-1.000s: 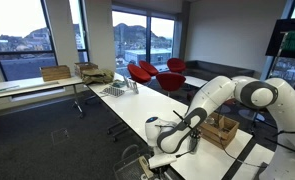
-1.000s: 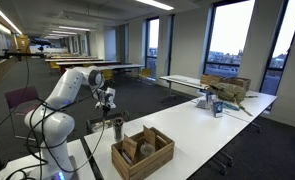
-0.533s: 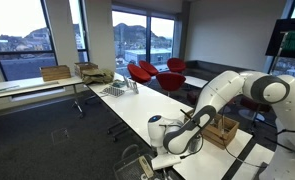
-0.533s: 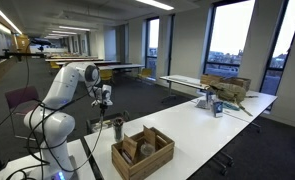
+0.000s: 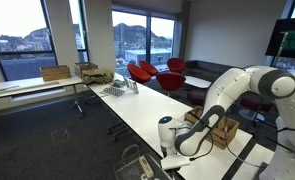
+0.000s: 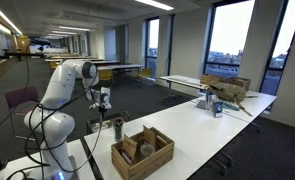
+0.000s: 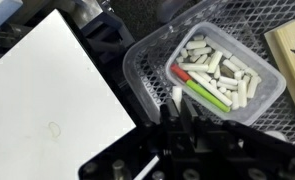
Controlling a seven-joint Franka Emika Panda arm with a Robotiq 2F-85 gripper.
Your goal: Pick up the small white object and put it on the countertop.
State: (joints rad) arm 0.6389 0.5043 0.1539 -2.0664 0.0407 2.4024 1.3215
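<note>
The small white object is pinched above the tub's rim beside open countertop. My gripper should move it over and down next until it touches the countertop.
In the wrist view my gripper hangs over a clear plastic tub that holds several small white sticks and a green and a red marker. The fingers sit close together, with a small white object pinched at their tips above the tub's near rim. The glossy white countertop lies just beside the tub. In both exterior views the gripper is low at the near end of the long countertop.
A wooden box stands on the countertop near the robot base. A metal cup stands by the table's end. A wire rack sits under the gripper. Wooden boxes are on another table. Red chairs stand behind.
The arm has swung, carrying the gripper sideways toward the table's near end. Nothing else has moved.
</note>
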